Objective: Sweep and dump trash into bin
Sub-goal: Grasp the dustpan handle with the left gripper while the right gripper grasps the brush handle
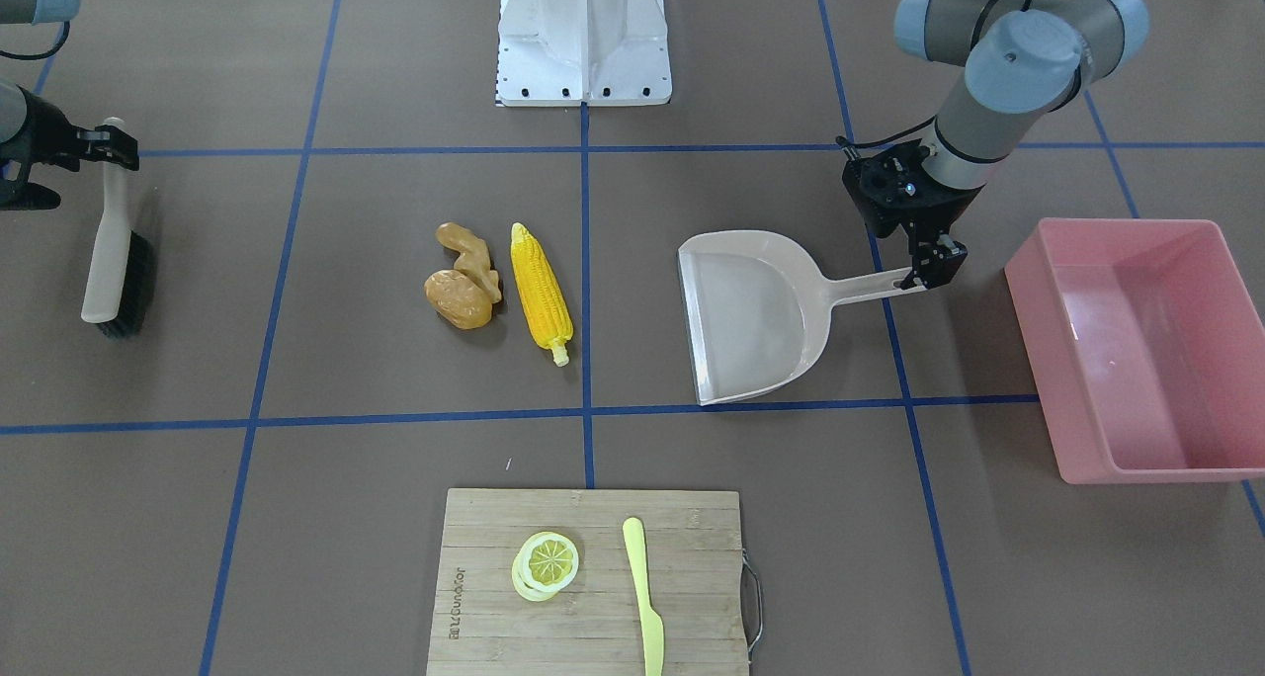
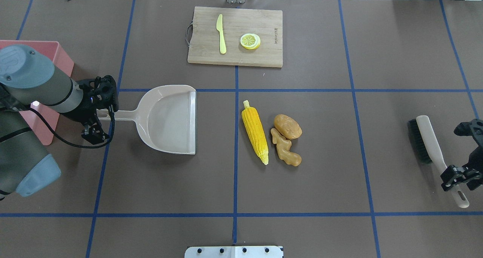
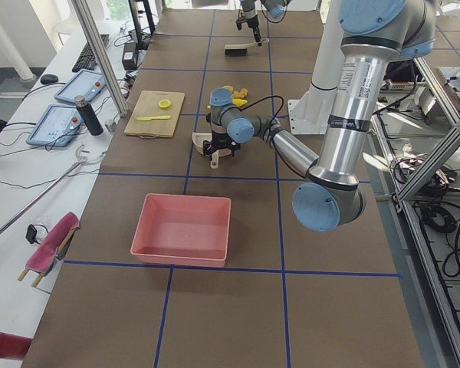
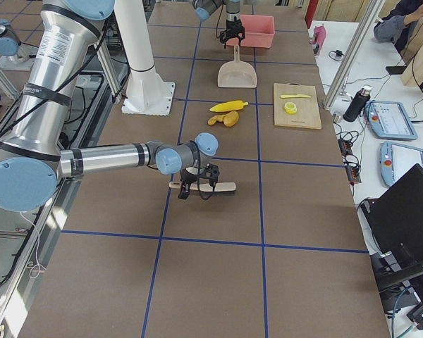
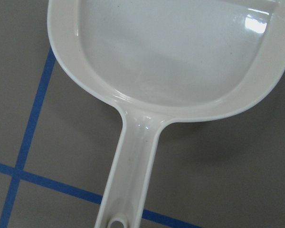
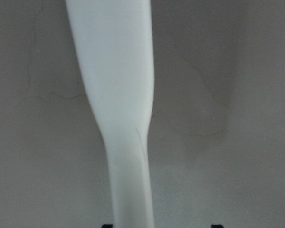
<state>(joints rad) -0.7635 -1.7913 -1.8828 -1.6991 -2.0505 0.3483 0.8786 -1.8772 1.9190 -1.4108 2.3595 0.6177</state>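
The dustpan's opening stops short of the corn cob, so the robot's left gripper should move the dustpan by its handle to the corn cob before the brush sweeps.
The trash lies together mid-table: a yellow corn cob, a tan potato-like lump and a knobbly ginger-like piece. The beige dustpan lies flat beside them, mouth toward the trash. My left gripper stands over the end of its handle, fingers either side and apart, open. The pink bin sits beyond it and holds nothing. My right gripper straddles the handle of a brush lying on the table. The right wrist view shows a gap beside the handle, so it is open.
A wooden cutting board at the table's far edge from the robot carries a lemon slice and a yellow-green knife. The robot's white base stands at the near edge. Blue tape lines grid the brown table.
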